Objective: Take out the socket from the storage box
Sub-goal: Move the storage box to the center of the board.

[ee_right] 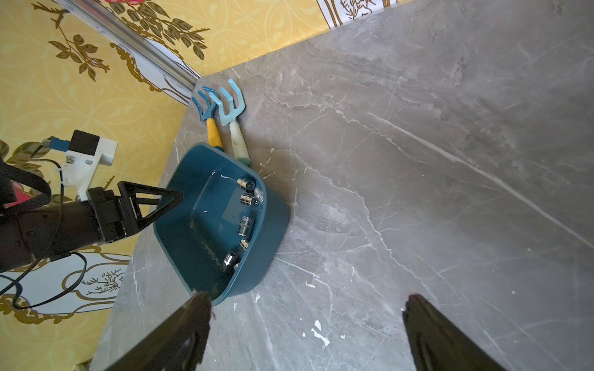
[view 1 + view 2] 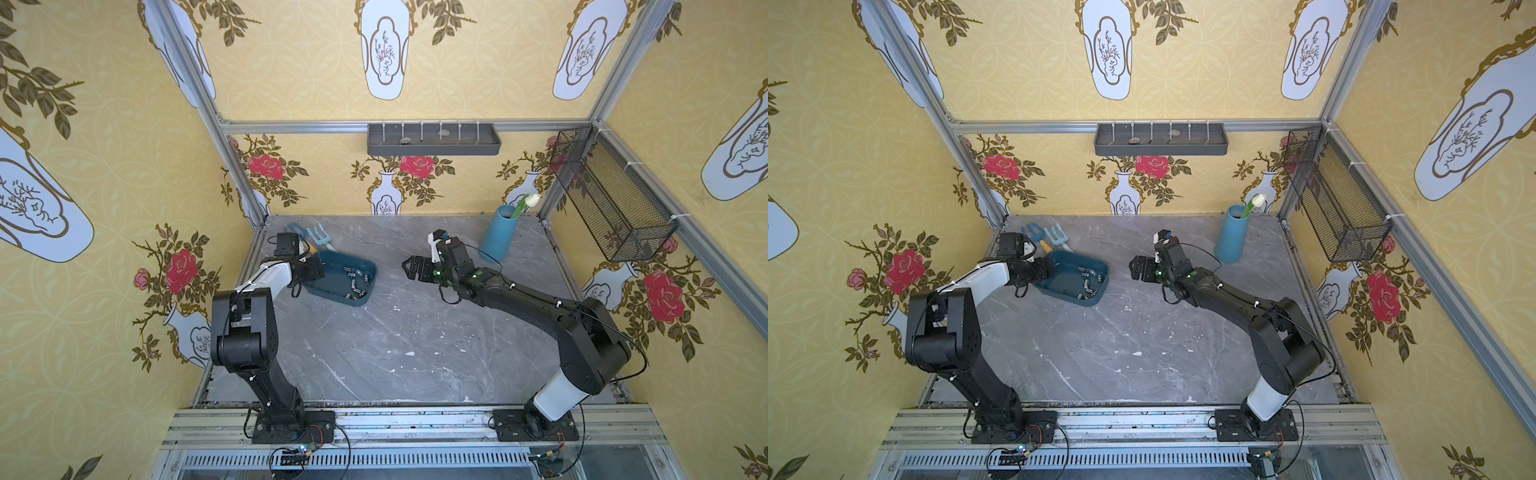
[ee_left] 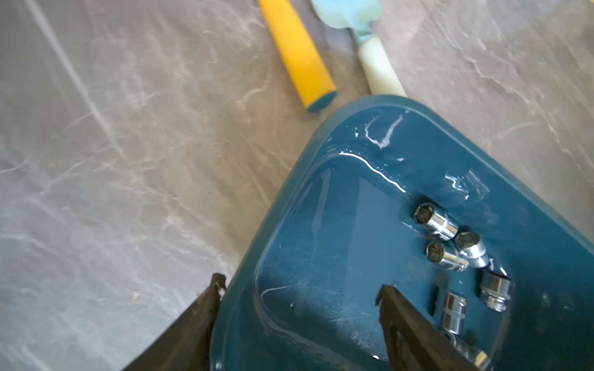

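Note:
I should drag the storage box (image 2: 340, 277) closer by the box's side (image 3: 238, 283) with my left gripper before my right gripper takes a socket, because the box sits far from my right gripper.
The storage box (image 2: 365, 297) (image 2: 1098, 297) is a dark teal tub at the table's back left. Several chrome sockets (image 2: 353, 282) (image 2: 1086, 284) (image 3: 437, 221) (image 1: 246, 225) lie loose in it, bunched along the side away from my left arm. My left gripper (image 2: 309, 272) (image 2: 1046, 270) (image 3: 302, 287) is open and straddles the box's near wall (image 3: 238, 305). One of its fingers rests against the outside and the other stands inside, apart from the wall. My right gripper (image 2: 409, 266) (image 2: 1133, 266) (image 1: 308, 297) hangs open and empty above the table, to the right of the box (image 1: 270, 244).
Two small garden forks (image 2: 309, 237) (image 1: 225, 109) lie just behind the box, their handles (image 3: 302, 64) touching or nearly touching its rim. A blue vase with a white tulip (image 2: 498, 237) stands at the back right. A grey tray (image 2: 432, 141) and a black mesh basket (image 2: 611, 199) hang on the walls.

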You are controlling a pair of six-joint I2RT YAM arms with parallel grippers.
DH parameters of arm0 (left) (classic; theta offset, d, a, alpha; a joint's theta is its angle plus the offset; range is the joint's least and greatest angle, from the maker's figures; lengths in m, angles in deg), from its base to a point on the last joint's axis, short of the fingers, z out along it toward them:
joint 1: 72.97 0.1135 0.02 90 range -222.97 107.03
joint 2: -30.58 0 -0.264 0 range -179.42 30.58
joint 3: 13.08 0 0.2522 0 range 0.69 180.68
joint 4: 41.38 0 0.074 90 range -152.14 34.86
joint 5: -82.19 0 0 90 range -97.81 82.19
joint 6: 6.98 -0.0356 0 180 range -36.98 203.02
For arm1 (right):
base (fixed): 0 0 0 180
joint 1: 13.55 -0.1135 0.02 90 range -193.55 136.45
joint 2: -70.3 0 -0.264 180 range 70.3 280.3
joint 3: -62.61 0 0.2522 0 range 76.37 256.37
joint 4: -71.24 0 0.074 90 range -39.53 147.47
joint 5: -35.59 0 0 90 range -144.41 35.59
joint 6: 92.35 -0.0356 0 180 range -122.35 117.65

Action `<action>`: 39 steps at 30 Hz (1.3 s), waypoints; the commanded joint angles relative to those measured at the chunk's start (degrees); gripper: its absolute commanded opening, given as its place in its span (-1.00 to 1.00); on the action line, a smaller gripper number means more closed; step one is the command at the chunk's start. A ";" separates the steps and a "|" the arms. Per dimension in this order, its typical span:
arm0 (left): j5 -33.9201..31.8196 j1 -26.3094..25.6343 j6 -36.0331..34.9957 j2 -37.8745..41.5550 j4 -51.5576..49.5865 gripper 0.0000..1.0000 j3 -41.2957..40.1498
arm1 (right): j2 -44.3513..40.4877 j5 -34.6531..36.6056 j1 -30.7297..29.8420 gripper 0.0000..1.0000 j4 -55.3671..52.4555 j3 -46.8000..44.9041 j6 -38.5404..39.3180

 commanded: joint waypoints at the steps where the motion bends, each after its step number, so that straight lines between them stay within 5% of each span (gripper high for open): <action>1: 1.25 -1.96 -1.97 -0.57 0.53 0.54 0.43 | 0.99 -1.00 0.08 0.95 1.24 0.57 -0.49; 25: 0.03 -21.23 4.93 0.20 0.81 0.46 -0.61 | 5.59 -3.30 4.90 0.99 2.03 -0.96 -2.09; 39: -1.59 -25.80 7.35 6.24 -0.96 0.47 -1.70 | 4.88 2.02 4.41 0.62 -10.38 8.71 7.81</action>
